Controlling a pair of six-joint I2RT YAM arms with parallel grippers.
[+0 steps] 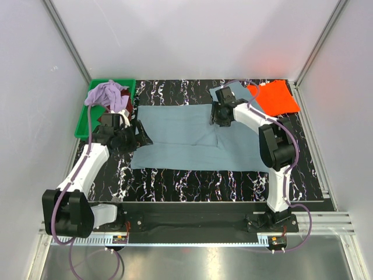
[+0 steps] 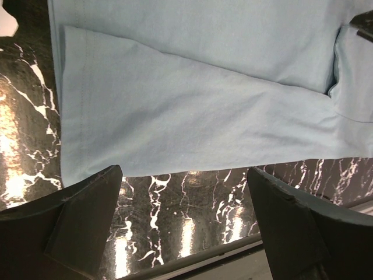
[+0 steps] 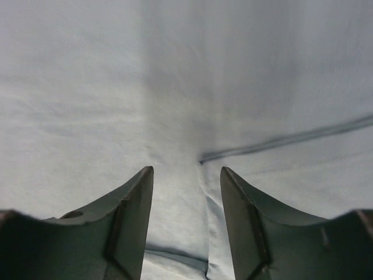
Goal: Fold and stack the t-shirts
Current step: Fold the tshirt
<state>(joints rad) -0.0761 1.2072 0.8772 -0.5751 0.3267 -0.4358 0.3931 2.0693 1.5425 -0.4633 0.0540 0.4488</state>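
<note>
I expect the whole blue-grey t-shirt [image 1: 175,125] to slide toward me still folded when I pull the t-shirt's near edge, because the folded strip [image 1: 175,157] lies flat along that edge.
A dusty blue-grey t-shirt [image 1: 180,140] lies spread flat across the middle of the black marbled table. My left gripper [image 1: 141,135] hovers at its left edge, jaws wide open over bare table [image 2: 183,198], with the shirt's hem [image 2: 192,105] just ahead. My right gripper [image 1: 218,114] sits low over the shirt's far right part. Its jaws stand apart, with blue cloth and a fold line [image 3: 186,175] lying loose between them. A bright orange t-shirt [image 1: 278,96] lies at the back right corner. A lavender t-shirt [image 1: 106,93] is bunched in the green tray, with dark maroon cloth [image 1: 111,108] under it.
The green plastic tray [image 1: 86,121] stands at the back left, close behind my left wrist. White enclosure walls surround the table. A metal rail runs along the near edge by the arm bases.
</note>
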